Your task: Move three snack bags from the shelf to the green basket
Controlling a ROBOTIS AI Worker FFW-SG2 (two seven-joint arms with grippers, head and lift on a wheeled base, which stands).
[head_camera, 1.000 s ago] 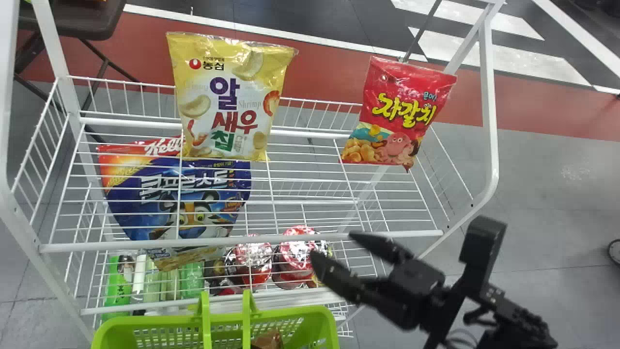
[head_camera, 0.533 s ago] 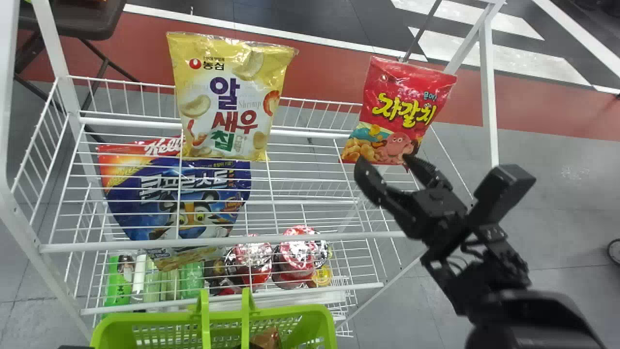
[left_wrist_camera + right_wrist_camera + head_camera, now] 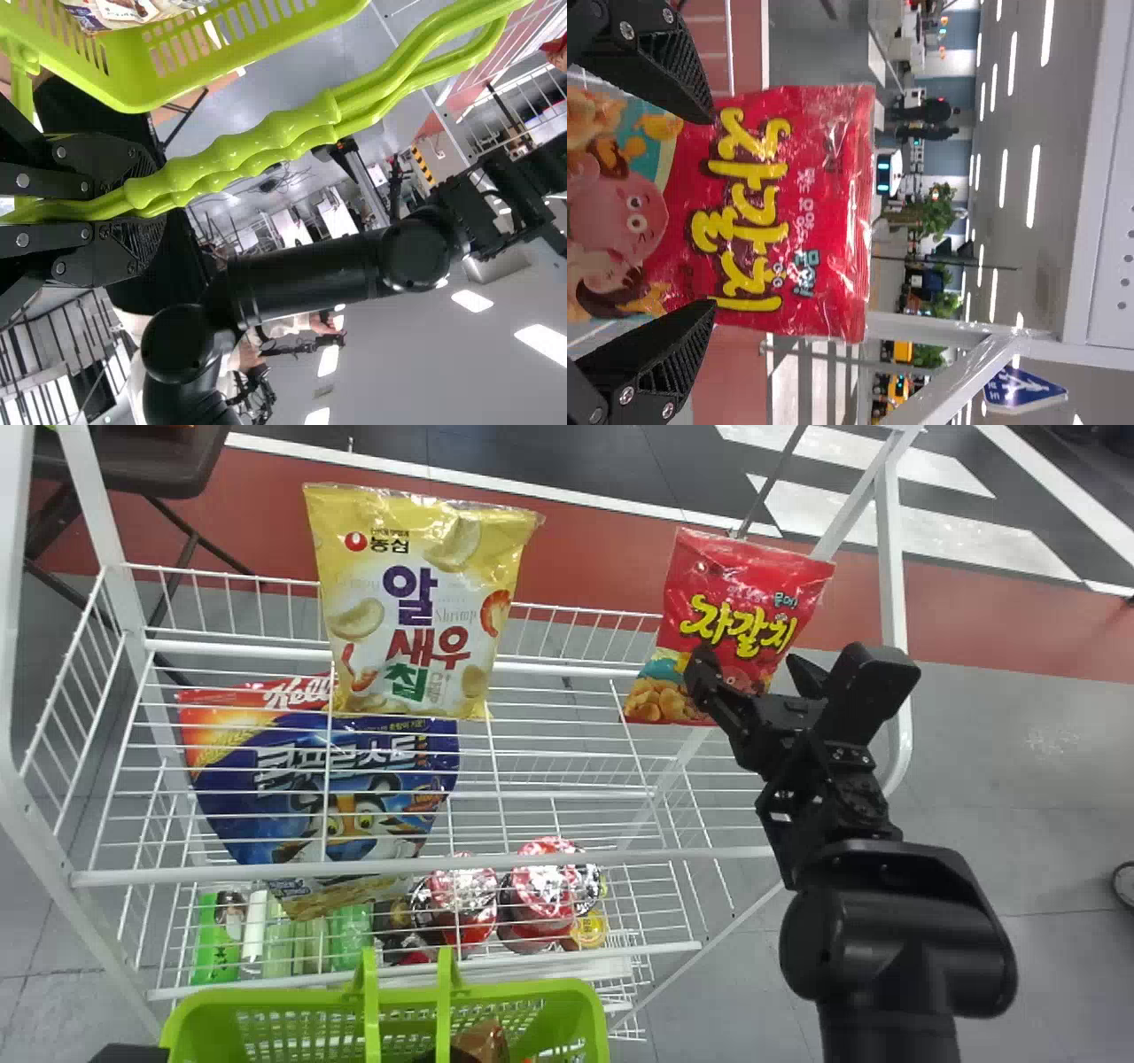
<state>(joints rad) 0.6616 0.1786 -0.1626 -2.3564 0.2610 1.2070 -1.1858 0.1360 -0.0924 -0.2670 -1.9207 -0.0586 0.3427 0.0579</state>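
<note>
The red snack bag's film is crinkled (image 3: 757, 549) close to its top seam, so I expect the bag (image 3: 731, 627) to wrinkle inward but stay upright when I carry it.
My right gripper (image 3: 749, 666) is at the lower part of the red snack bag (image 3: 731, 602), which stands at the right of the top wire shelf (image 3: 567, 766). In the right wrist view my right gripper (image 3: 709, 212) is open, fingers apart on either side of the red bag (image 3: 766, 212). A yellow snack bag (image 3: 416, 602) stands upright farther left on that shelf. The green basket (image 3: 266, 996) is at the bottom edge, with a brown packet (image 3: 483, 1041) inside. In the left wrist view my left gripper (image 3: 97, 208) is shut on the green basket's handles (image 3: 257, 146).
A blue cereal bag (image 3: 328, 779) is seen through the top shelf's wires. Lower down are red-lidded cups (image 3: 542, 895) and green packages (image 3: 217, 939). White frame posts (image 3: 890, 584) rise at the shelf's sides, one close to the right arm.
My right gripper has moved up and away from the robot, from the shelf's front edge to the red bag. The green basket has shifted slightly to the left.
</note>
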